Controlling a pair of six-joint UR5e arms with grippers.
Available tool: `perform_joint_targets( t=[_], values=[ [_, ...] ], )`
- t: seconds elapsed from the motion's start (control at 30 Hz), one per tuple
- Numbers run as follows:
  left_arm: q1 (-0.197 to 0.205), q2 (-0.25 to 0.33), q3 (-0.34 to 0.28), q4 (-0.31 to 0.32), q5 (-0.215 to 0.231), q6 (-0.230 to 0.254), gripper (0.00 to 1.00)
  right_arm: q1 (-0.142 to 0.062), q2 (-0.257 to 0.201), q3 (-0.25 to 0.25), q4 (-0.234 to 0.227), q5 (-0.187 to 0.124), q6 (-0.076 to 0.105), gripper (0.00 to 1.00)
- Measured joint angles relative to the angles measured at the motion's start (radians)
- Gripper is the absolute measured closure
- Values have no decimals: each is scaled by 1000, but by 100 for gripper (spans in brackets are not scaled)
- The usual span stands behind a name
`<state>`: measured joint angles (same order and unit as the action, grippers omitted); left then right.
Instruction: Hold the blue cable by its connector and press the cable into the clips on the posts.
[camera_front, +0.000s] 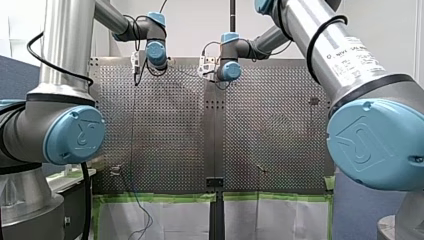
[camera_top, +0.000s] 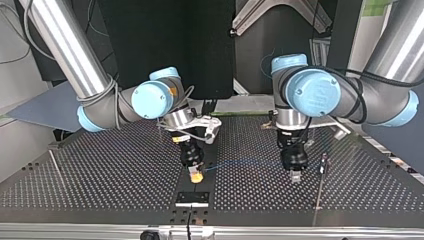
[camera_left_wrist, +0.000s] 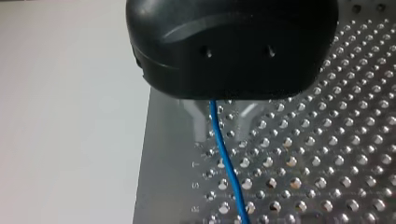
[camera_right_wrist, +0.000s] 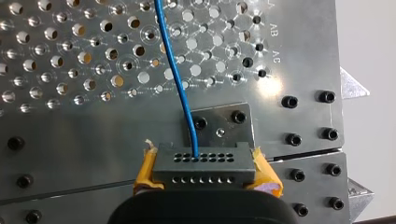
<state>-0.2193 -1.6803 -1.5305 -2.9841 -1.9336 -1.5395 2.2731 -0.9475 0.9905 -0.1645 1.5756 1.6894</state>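
Observation:
I expect the blue cable (camera_right_wrist: 173, 60) to bend into a smooth arc when I carry it across, because it rises from the connector in a gentle, springy line (camera_right_wrist: 190, 127).
My right gripper (camera_right_wrist: 203, 171) is shut on the dark grey connector (camera_right_wrist: 203, 163), with a yellow pad on each side of it. The blue cable (camera_right_wrist: 175, 70) leaves the connector and runs ahead over the perforated table (camera_right_wrist: 70, 51). In the top view the cable (camera_top: 240, 163) stretches from my right gripper (camera_top: 195, 175) across to my left gripper (camera_top: 296, 175). In the left wrist view my left gripper (camera_left_wrist: 222, 133) stands open. Its two metal fingers (camera_left_wrist: 201, 126) are apart on either side of the cable (camera_left_wrist: 229, 168), low over the table.
A thin black post with a clip (camera_top: 324, 161) stands just beside my left gripper. A small black bracket (camera_top: 192, 198) sits at the table's near edge in the top view. Small holes (camera_front: 314, 101) (camera_front: 261, 170) dot the table. Green tape (camera_front: 160, 197) lines one edge.

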Motion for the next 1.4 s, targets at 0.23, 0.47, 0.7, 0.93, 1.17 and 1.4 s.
perform_joint_targets(
  t=[0.23,0.47,0.7,0.93,1.17,1.4],
  values=[
    [-10,0,-8,23,-27,19,98,0,0,2,0,0,0,100],
    [-13,-1,-16,37,-26,21,98,0,1,11,0,2,-3,100],
    [-26,-8,-63,83,-26,30,98,0,1,50,-1,13,-6,100],
    [-54,-59,-123,135,-39,42,98,10,1,106,-6,39,-7,100],
    [-74,-99,-182,191,-39,43,98,19,0,176,-31,87,-20,100],
    [-95,-143,-240,248,-36,43,98,19,0,241,-89,114,-28,100]
  ],
)
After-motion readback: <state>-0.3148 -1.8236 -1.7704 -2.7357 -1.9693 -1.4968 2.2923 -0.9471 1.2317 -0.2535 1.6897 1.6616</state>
